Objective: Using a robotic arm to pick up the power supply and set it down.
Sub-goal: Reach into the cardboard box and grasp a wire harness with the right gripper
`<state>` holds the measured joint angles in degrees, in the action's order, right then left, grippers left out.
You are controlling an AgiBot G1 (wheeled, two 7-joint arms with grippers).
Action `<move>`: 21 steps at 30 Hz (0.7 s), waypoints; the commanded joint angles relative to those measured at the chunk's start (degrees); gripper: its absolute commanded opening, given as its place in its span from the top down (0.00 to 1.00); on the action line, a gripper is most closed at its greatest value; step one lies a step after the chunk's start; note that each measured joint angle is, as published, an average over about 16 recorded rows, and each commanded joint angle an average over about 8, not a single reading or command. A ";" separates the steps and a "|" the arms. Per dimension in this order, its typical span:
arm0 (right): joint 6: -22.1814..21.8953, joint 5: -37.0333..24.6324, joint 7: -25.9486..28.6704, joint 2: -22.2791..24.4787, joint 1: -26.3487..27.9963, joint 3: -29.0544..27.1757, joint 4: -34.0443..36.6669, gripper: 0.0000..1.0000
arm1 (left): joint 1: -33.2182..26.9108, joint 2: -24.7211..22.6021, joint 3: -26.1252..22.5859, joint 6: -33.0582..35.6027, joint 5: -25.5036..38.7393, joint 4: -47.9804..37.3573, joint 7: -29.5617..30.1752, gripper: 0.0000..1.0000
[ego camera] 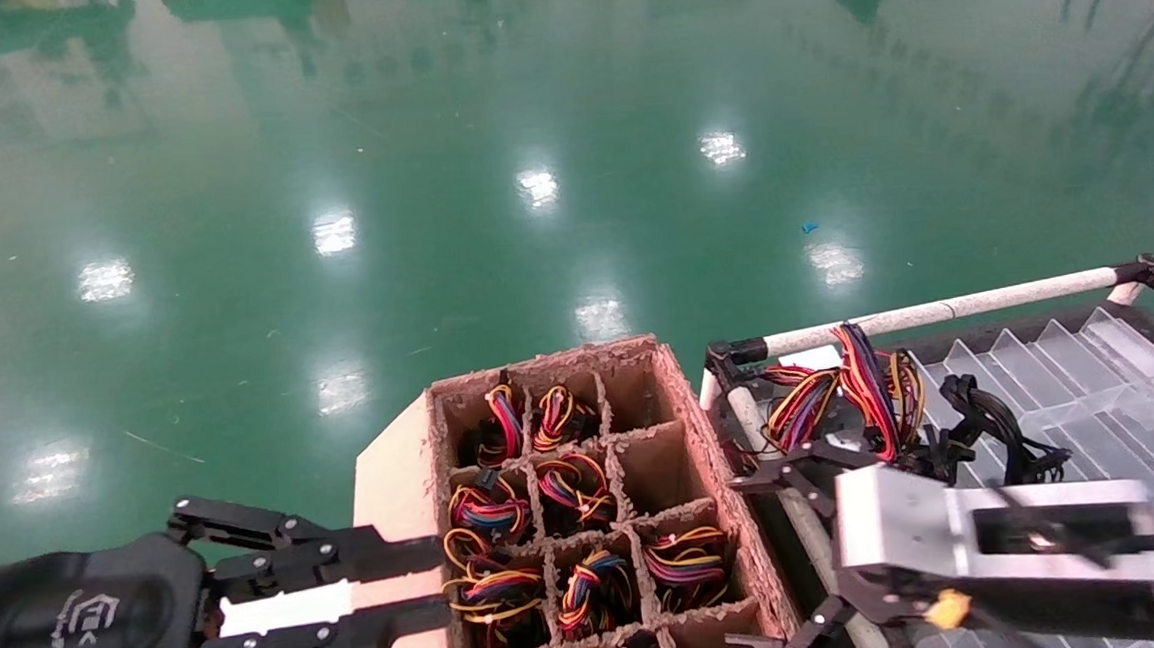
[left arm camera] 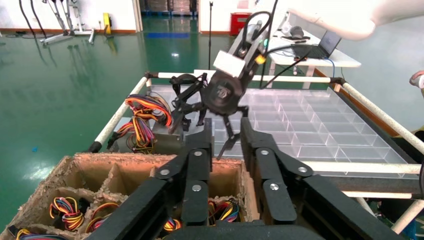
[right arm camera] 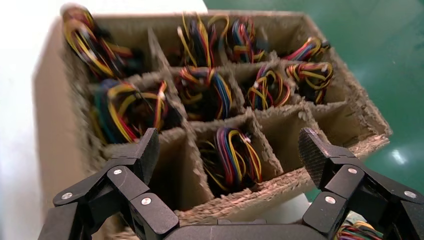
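Note:
My left gripper is across the box from the power supply in the cell (ego camera: 687, 572) beside the tray, so my right gripper should pick the power supply up by its wire loop (right arm camera: 234, 151).
A cardboard box (ego camera: 714, 436) with divided cells holds several power supplies, each topped by a loop of red, yellow and orange wires. One power supply (left arm camera: 167, 141), a silver box with its wire bundle (ego camera: 827, 394), lies at the far left corner of the clear tray (ego camera: 1070, 364). My right gripper (ego camera: 747, 564) hangs open at the box's right wall. In the right wrist view the right gripper (right arm camera: 231, 150) straddles a cell holding a wire bundle (right arm camera: 235, 155), touching nothing. My left gripper (ego camera: 444, 581) hovers partly closed and empty over the box's left side, and the left gripper (left arm camera: 226, 135) points toward the tray.
White pipe rails (ego camera: 937, 312) frame the tray. A bundle of black cables (ego camera: 994, 429) lies on the tray beside the coloured wires. Some box cells on the right side (ego camera: 651, 465) hold nothing. Glossy green floor (ego camera: 527, 167) lies beyond the box.

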<state>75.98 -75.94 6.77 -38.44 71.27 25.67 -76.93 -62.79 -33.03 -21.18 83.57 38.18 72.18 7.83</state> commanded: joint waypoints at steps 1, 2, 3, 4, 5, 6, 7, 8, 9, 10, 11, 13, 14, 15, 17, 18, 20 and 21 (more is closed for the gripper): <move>-0.74 -2.91 -0.41 -1.17 0.92 1.08 -0.09 0.18 | 0.00 0.00 0.00 0.00 0.00 0.00 0.00 1.00; -0.92 -4.10 -0.59 -1.73 1.36 1.58 -0.09 0.27 | 0.00 0.00 0.00 0.00 0.00 0.00 0.00 1.00; -1.06 -5.21 -0.74 -2.28 1.77 2.06 -0.08 0.38 | 0.00 0.00 0.00 0.00 0.00 0.00 0.00 1.00; -1.19 -6.19 -0.84 -2.80 2.14 2.50 -0.07 0.50 | 0.00 0.00 0.00 0.00 0.00 0.00 0.00 1.00; -1.34 -7.15 -0.93 -3.28 2.49 2.90 -0.07 0.62 | 0.00 0.00 0.00 0.00 0.00 0.00 0.00 1.00; -1.51 -8.05 -0.98 -3.73 2.79 3.28 -0.06 0.72 | 0.00 0.00 0.00 0.00 0.00 0.00 0.00 1.00; -1.70 -8.90 -0.99 -4.16 3.07 3.62 -0.07 0.82 | 0.00 0.00 0.00 0.00 0.00 0.00 0.00 1.00; -1.88 -9.73 -1.00 -4.56 3.33 3.96 -0.07 0.89 | 0.00 0.00 0.00 0.00 0.00 0.00 0.00 1.00; -2.05 -10.50 -0.97 -4.93 3.57 4.27 -0.07 0.94 | 0.00 0.00 0.00 0.00 0.00 0.00 0.00 1.00; -2.19 -11.19 -0.91 -5.29 3.79 4.56 -0.08 0.98 | 0.00 0.00 0.00 0.00 0.00 0.00 0.00 1.00; -2.33 -11.84 -0.84 -5.64 4.00 4.83 -0.09 1.00 | 0.00 0.00 -0.01 0.00 0.00 0.00 0.00 1.00; -2.62 -13.06 -0.77 -6.27 4.39 5.32 -0.11 1.00 | 0.00 0.00 -0.01 0.00 0.00 0.00 0.00 0.99; -2.76 -13.61 -0.75 -6.56 4.55 5.53 -0.11 1.00 | 0.00 0.00 -0.01 0.00 0.00 0.00 0.00 0.96; -2.90 -14.10 -0.71 -6.83 4.69 5.72 -0.10 1.00 | 0.00 0.00 -0.01 0.00 0.00 0.00 0.00 0.92; -3.19 -14.93 -0.61 -7.33 4.91 6.05 -0.07 1.00 | 0.00 0.00 -0.01 0.00 0.00 0.00 0.00 0.80; -3.34 -15.35 -0.57 -7.54 5.00 6.20 -0.06 1.00 | 0.00 0.00 -0.01 0.00 -0.01 0.00 0.00 0.71; -3.56 -16.25 -0.49 -7.87 5.17 6.53 -0.02 1.00 | 0.00 0.00 -0.01 0.00 -0.01 0.00 0.00 0.53; -3.63 -16.66 -0.41 -8.02 5.23 6.70 0.01 1.00 | 0.00 0.00 -0.01 0.00 -0.01 0.00 0.00 0.44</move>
<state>72.55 -92.48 6.43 -46.32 76.49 32.36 -76.93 -62.79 -33.03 -21.19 83.57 38.17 72.18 7.83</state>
